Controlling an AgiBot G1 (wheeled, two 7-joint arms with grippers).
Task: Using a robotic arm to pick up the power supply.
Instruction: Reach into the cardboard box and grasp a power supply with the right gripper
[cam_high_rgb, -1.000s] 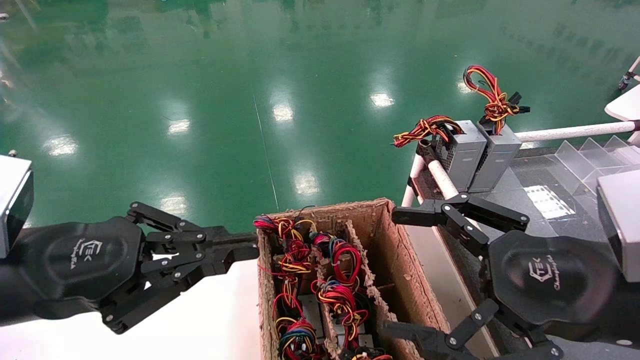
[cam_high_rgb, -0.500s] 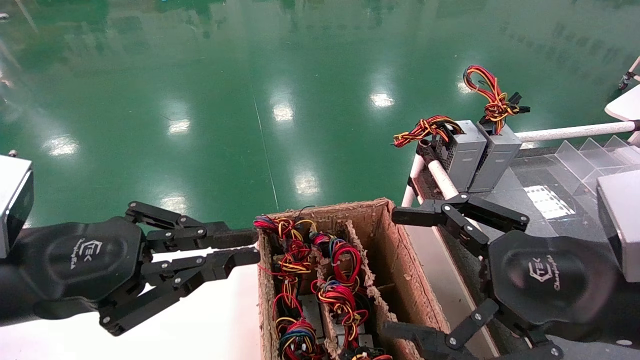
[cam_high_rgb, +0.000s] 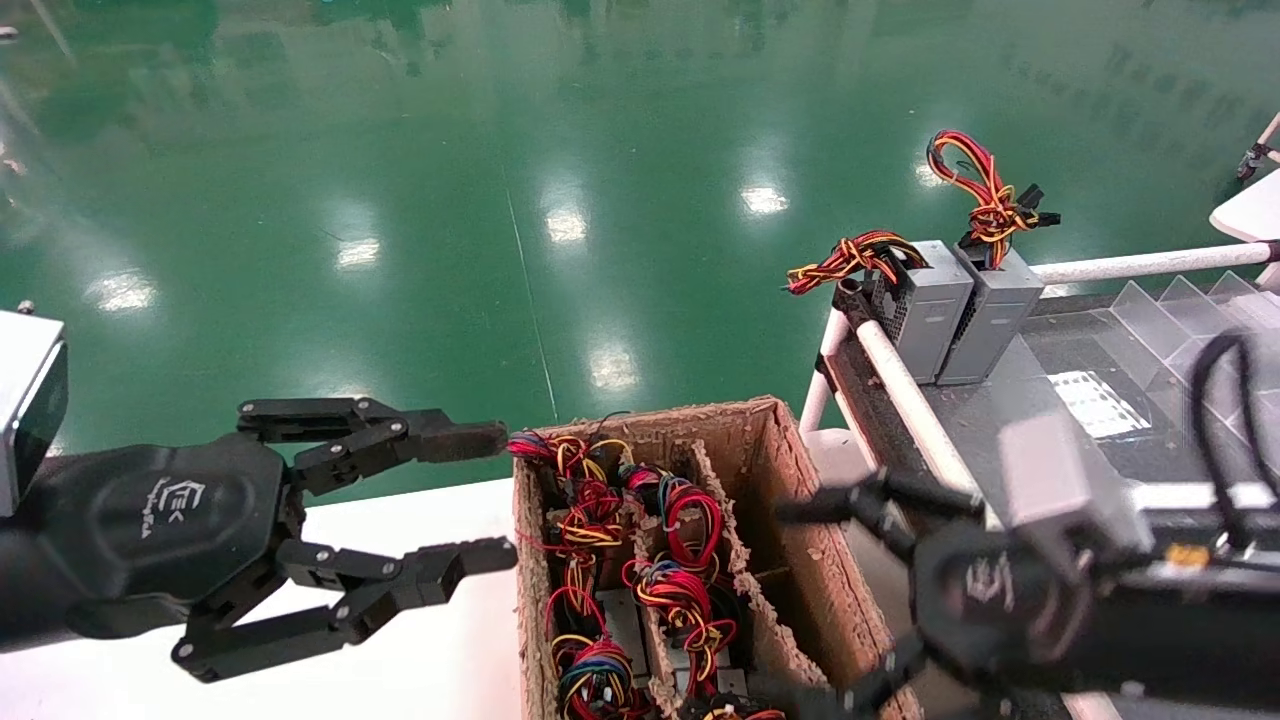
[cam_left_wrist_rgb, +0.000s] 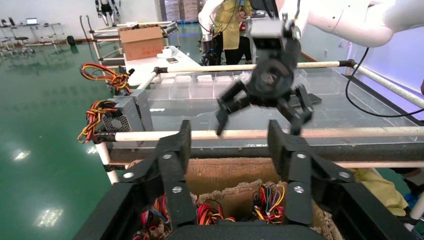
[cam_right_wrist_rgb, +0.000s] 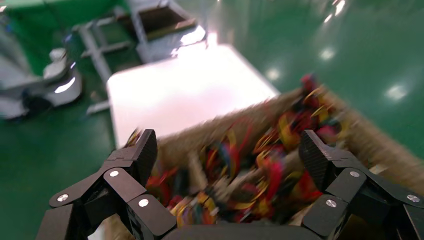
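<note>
A power supply will hang tilted from its wires (cam_high_rgb: 741, 713) when the robot lifts them, because grey metal (cam_high_rgb: 623, 630) shows under the wire bundles in the carton.
Two grey power supply boxes (cam_high_rgb: 920, 310) (cam_high_rgb: 992, 315) stand side by side on the rack at the right, wire bundles sticking up; the left wrist view shows them too (cam_left_wrist_rgb: 127, 112). More red, yellow and blue wire bundles (cam_high_rgb: 680, 580) fill the brown carton (cam_high_rgb: 760, 470). My left gripper (cam_high_rgb: 497, 497) is open beside the carton's left wall, with nothing between its fingers (cam_left_wrist_rgb: 230, 142). My right gripper (cam_high_rgb: 790, 600) is open and blurred over the carton's right side. In its own view its fingers straddle the bundles (cam_right_wrist_rgb: 227, 150) from above.
The carton sits on a white table (cam_high_rgb: 420, 640). A white pipe rail (cam_high_rgb: 900, 380) edges the dark rack, which carries clear dividers (cam_high_rgb: 1190, 300). Green floor lies beyond. Another table with a brown box (cam_left_wrist_rgb: 142, 42) stands far off.
My left gripper went from nearly shut to partly open in place. My right arm moved down, its wrist turning.
</note>
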